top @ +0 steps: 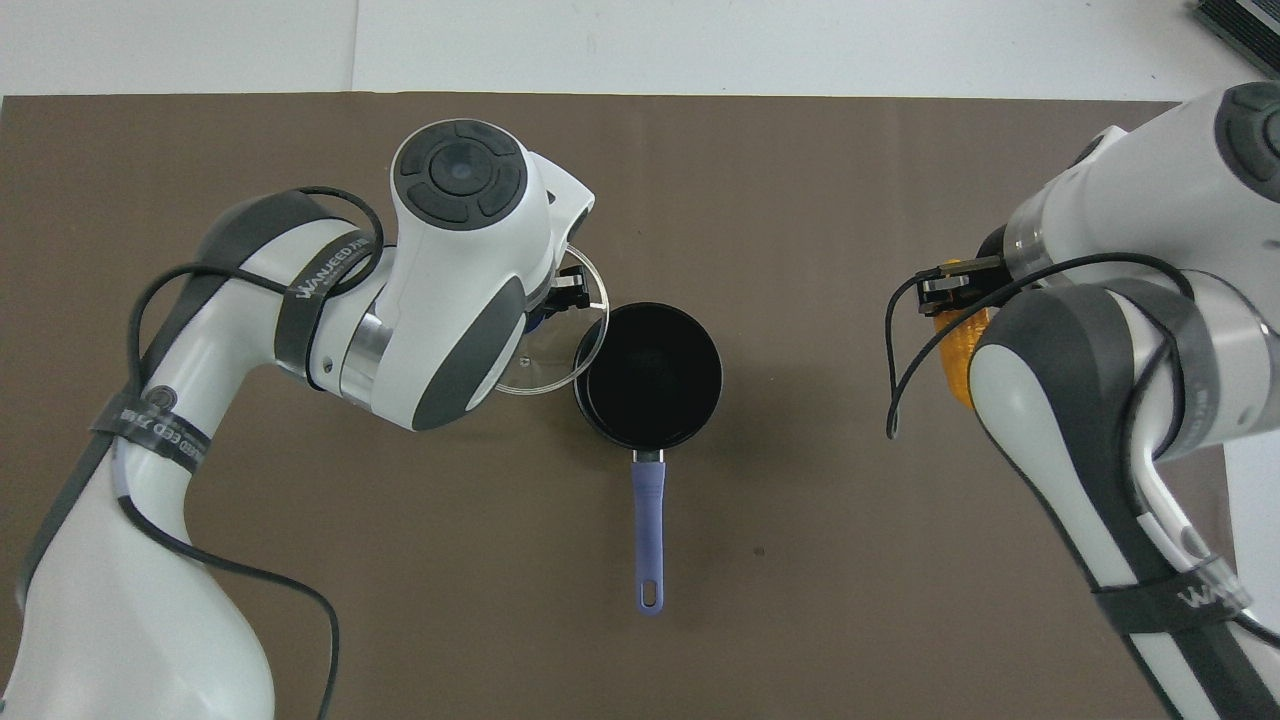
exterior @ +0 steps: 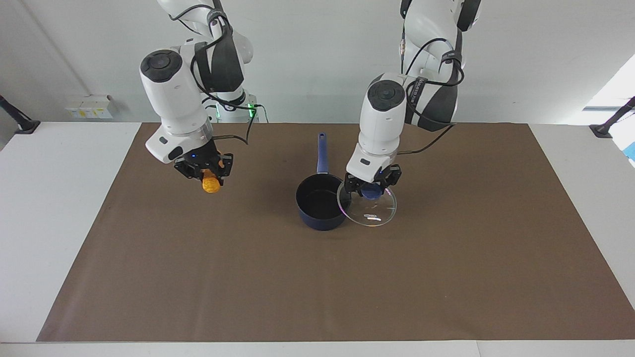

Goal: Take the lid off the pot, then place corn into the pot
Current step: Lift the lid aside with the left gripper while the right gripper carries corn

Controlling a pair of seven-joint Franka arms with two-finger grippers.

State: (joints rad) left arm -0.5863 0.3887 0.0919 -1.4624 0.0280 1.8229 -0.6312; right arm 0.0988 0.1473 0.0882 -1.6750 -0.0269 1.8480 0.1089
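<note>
My left gripper should keep moving the lid away, since the glass lid's rim [top: 596, 350] is over the pot's edge, until the lid lies flat on the clear mat [exterior: 466, 209].
The navy pot [exterior: 320, 202] stands open in the middle of the mat, its black inside bare, its long blue handle [exterior: 322, 152] pointing toward the robots; it also shows in the overhead view [top: 648, 376]. My left gripper [exterior: 372, 188] is shut on the blue knob of the glass lid [exterior: 368, 208] and holds it tilted in the air beside the pot, toward the left arm's end; the lid's rim [top: 560, 370] overlaps the pot's edge. My right gripper [exterior: 207, 174] is shut on the yellow-orange corn [exterior: 211, 184] and holds it above the mat toward the right arm's end, partly hidden by the arm in the overhead view [top: 962, 345].
A brown mat [exterior: 317, 287] covers most of the white table [exterior: 44, 208]. Small white boxes [exterior: 89, 106] stand at the table's edge near the wall at the right arm's end. Black clamp stands [exterior: 20, 121] sit at both ends.
</note>
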